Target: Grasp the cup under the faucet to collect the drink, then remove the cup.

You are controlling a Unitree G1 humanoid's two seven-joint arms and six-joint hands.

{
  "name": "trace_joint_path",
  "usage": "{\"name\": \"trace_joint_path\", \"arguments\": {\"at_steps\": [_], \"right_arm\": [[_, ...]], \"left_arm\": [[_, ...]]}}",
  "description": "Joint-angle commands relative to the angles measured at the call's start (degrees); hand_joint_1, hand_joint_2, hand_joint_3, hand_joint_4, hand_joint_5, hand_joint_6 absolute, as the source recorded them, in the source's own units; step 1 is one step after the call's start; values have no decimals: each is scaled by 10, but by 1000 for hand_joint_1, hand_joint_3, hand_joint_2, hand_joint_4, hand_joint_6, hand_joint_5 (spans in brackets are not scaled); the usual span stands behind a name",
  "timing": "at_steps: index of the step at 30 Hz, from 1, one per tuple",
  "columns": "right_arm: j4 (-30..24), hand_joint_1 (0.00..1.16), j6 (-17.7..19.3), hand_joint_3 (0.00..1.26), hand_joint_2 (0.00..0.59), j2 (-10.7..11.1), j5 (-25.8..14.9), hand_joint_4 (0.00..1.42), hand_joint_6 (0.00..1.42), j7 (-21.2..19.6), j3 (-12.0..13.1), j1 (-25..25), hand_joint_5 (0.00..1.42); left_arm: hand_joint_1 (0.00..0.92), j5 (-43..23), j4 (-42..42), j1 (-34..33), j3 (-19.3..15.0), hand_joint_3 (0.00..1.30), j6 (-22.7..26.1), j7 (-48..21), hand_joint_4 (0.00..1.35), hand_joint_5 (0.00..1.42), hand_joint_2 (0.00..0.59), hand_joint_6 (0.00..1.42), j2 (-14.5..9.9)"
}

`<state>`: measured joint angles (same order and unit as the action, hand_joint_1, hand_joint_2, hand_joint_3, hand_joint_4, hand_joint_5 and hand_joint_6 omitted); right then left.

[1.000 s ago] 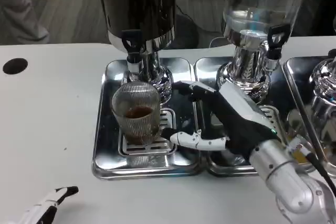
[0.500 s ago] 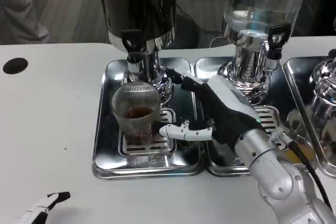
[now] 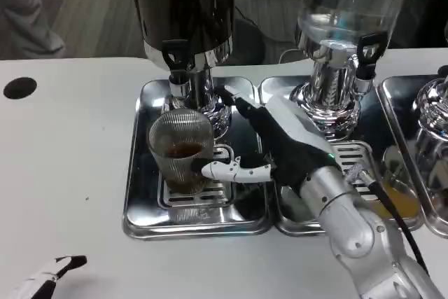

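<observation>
The clear ribbed cup (image 3: 179,161) will keep the dark drink (image 3: 184,150) inside, with a little sloshing, when I carry the cup away, because the drink is well below the cup's rim.
A ribbed clear cup (image 3: 181,150) with a little dark drink in it stands on the grille of the left metal tray (image 3: 140,194), right below the black faucet (image 3: 176,57) of the dark dispenser. My right hand (image 3: 276,146) is just to the cup's right, fingers spread. Its white thumb reaches the cup's lower right side, and the upper fingers stretch behind the cup toward the dispenser's chrome base. The hand does not hold the cup. A fingertip of my left hand (image 3: 49,274) shows at the bottom left, over the bare table.
A second dispenser with clear liquid (image 3: 339,12) stands on the neighbouring tray (image 3: 294,223), close behind my right forearm. A third chrome base (image 3: 430,120) is at the far right. A black hole (image 3: 19,87) marks the table at the left.
My right hand has moved left toward the cup, its thumb now reaching the cup's side. The left hand has sunk lower and further left in the picture.
</observation>
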<state>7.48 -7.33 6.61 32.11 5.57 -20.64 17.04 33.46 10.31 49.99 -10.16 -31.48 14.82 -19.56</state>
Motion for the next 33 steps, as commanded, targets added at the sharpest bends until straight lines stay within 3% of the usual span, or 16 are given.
{"name": "trace_joint_path", "arguments": {"at_steps": [1,11,22,33], "right_arm": [[5,654,-10,88,115,-12,0,121,0,-9,-5,8,106],[13,734,-24,76,96,-28,19,152,7,-29,-27,12,143],[34,741,-41,76,94,-52,26,149,7,-39,-41,22,143],[85,747,-1,96,96,-67,-17,176,83,-57,-25,34,205]], "left_arm": [[3,-12,-7,-2,-4,258,-4,-9,183,204,67,520,-5],[3,-27,-24,-9,-10,259,-8,-15,187,211,67,522,-14],[3,-41,-42,-9,-17,267,-17,-17,196,215,68,523,-17],[3,-41,-57,-2,-21,268,-29,-20,203,222,74,524,-17]]}}
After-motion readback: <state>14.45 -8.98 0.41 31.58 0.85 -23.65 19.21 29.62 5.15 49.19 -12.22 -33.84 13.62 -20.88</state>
